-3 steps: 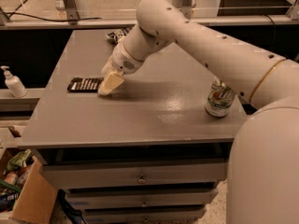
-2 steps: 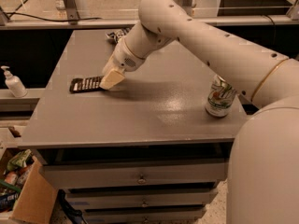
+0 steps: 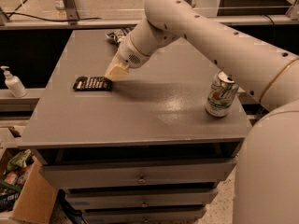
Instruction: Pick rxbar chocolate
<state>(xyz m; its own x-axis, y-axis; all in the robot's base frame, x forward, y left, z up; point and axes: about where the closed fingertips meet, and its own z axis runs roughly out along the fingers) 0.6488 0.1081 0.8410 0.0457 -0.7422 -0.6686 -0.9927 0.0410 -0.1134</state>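
Note:
My gripper needs to open, turn and lower its fingers around the bar's near end (image 3: pixel 106 85) before lifting, because the fingers are high at the far corner of the flat rxbar chocolate (image 3: pixel 109 78).
The rxbar chocolate (image 3: pixel 92 83) is a flat black bar with rows of white lettering. It lies flat on the grey table top (image 3: pixel 154 111) near its left side. My gripper (image 3: pixel 116 72) hangs on the end of the white arm, just above and to the right of the bar's right end. Its pale yellow tip points down-left toward the bar. The bar is not lifted.
A green-and-white can (image 3: pixel 220 94) stands upright at the table's right edge. A crinkled dark snack bag (image 3: pixel 117 34) lies at the back, partly behind the arm. A pump bottle (image 3: pixel 13 82) stands on a ledge to the left. A cardboard box (image 3: pixel 25 195) sits on the floor at lower left.
My gripper has moved slightly up and to the right, off the bar's right end. The bar still lies flat on the table.

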